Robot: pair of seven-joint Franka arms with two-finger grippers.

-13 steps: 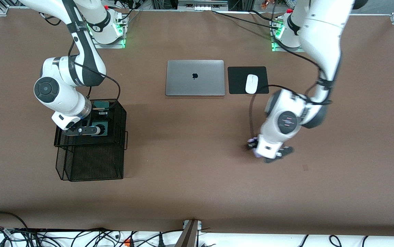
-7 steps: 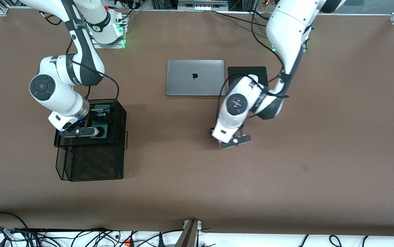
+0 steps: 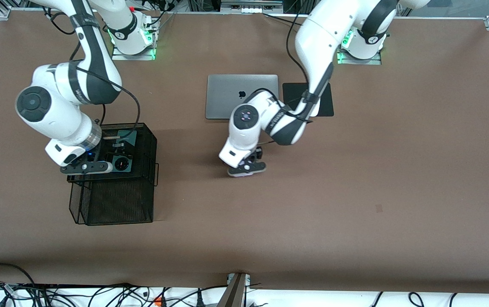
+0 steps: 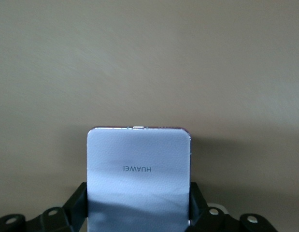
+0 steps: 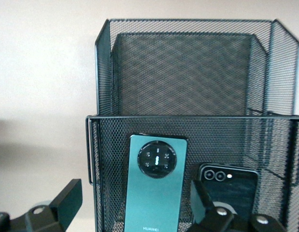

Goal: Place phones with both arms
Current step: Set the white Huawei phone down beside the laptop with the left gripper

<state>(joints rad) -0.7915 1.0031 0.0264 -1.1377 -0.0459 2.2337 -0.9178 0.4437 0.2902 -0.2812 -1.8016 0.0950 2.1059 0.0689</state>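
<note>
My left gripper should put the pale lilac-white phone (image 4: 138,179) down and move back for my right gripper, because the black mesh basket (image 3: 117,197) is on my right gripper's side.
My left gripper (image 3: 247,167) is shut on the pale lilac-white phone (image 4: 138,164), its fingers (image 4: 78,197) on the phone's two side edges. It holds the phone over bare table in the middle, nearer the front camera than the laptop. My right gripper (image 3: 86,167) is open and empty over the black mesh basket (image 3: 151,140) toward the right arm's end. In the right wrist view the gripper (image 5: 135,205) is above the dark green phone (image 5: 155,193), which lies in the basket (image 5: 188,117) beside the black flip phone (image 5: 231,186). The green phone also shows in the front view (image 3: 123,163).
A closed grey laptop (image 3: 223,96) lies in the middle toward the robots' bases, with a black mouse pad (image 3: 326,102) beside it. The left arm covers the mouse. The basket has a lower mesh tier (image 3: 114,207) nearer the front camera.
My left arm has carried the lilac phone from the left arm's end of the table to the middle, toward the basket. My right gripper has shifted slightly toward the basket's outer edge.
</note>
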